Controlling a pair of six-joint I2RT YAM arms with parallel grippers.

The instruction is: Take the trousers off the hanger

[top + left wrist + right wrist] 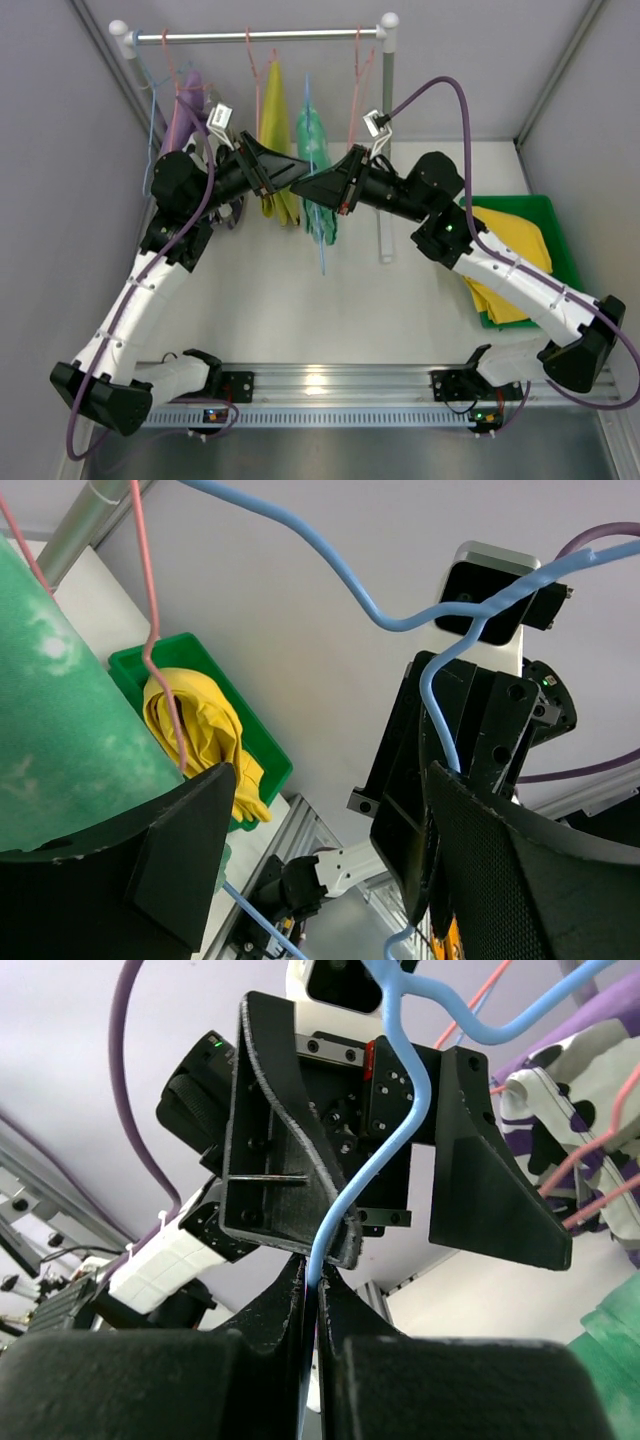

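My right gripper is closed on the blue hanger's hook (318,1250). My left gripper should take hold of the hanger's neck (452,652) before my right gripper goes to the mint green trousers.
The mint green trousers (316,160) hang on a blue hanger (307,100) held clear of the rail, and also show in the left wrist view (60,730). My right gripper (315,1275) is shut on the blue hanger's wire (400,1130) beside the trousers (300,188). My left gripper (296,172) is open, and its jaws (330,780) stand either side of the wire and the right gripper's fingers. The olive-yellow trousers (272,130) hang on a pink hanger to the left. The bright yellow trousers (510,240) lie in the green bin (555,215).
A lilac garment (185,100) and a camouflage garment (580,1070) hang at the rail's left end. A bare pink hanger (360,80) hangs right of the blue one. The rack's post (387,150) stands behind my right arm. Grey walls close both sides.
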